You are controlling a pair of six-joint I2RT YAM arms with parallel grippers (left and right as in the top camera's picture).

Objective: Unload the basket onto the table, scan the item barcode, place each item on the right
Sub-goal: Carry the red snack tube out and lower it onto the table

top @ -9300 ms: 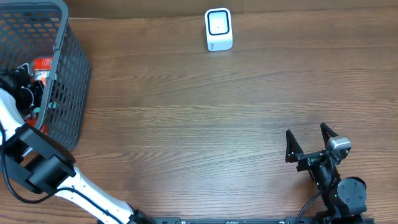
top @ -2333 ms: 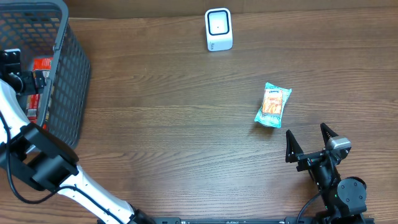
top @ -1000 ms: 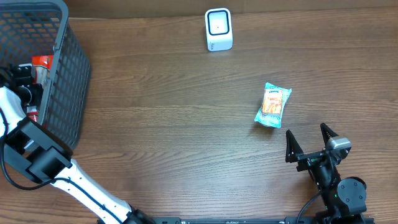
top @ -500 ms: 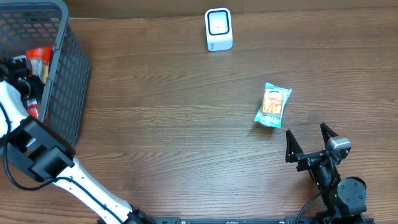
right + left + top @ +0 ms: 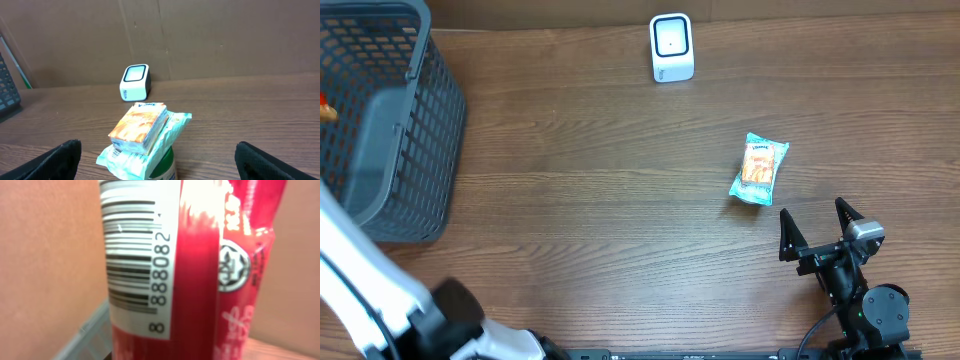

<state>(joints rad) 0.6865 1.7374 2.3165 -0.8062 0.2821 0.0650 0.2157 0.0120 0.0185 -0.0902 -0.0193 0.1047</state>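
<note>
The wood (image 5: pixel 660 195) in front of the white scanner is clear, so my left gripper should go on carrying the red packet (image 5: pixel 197 280) there until the packet lies flat, and then let go.
A red packet (image 5: pixel 200 275) fills the left wrist view, its white barcode label (image 5: pixel 135 255) facing the camera. Overhead, only a red sliver of the packet (image 5: pixel 325 108) shows at the far left edge beside the basket. My left gripper's fingers are hidden; it is shut on the packet. The white scanner (image 5: pixel 671 47) stands at the back middle of the table and also shows as the scanner (image 5: pixel 135 82) in the right wrist view. My right gripper (image 5: pixel 817 228) rests open near the front right, holding nothing.
A grey mesh basket (image 5: pixel 415 140) stands at the back left. A teal and orange snack packet (image 5: pixel 759 169) lies just ahead of the right gripper. The left arm's white link (image 5: pixel 360 290) crosses the front left corner.
The left arm has risen out of the basket and swung to the left edge, carrying the red packet with it. The right arm and the snack packet have not moved.
</note>
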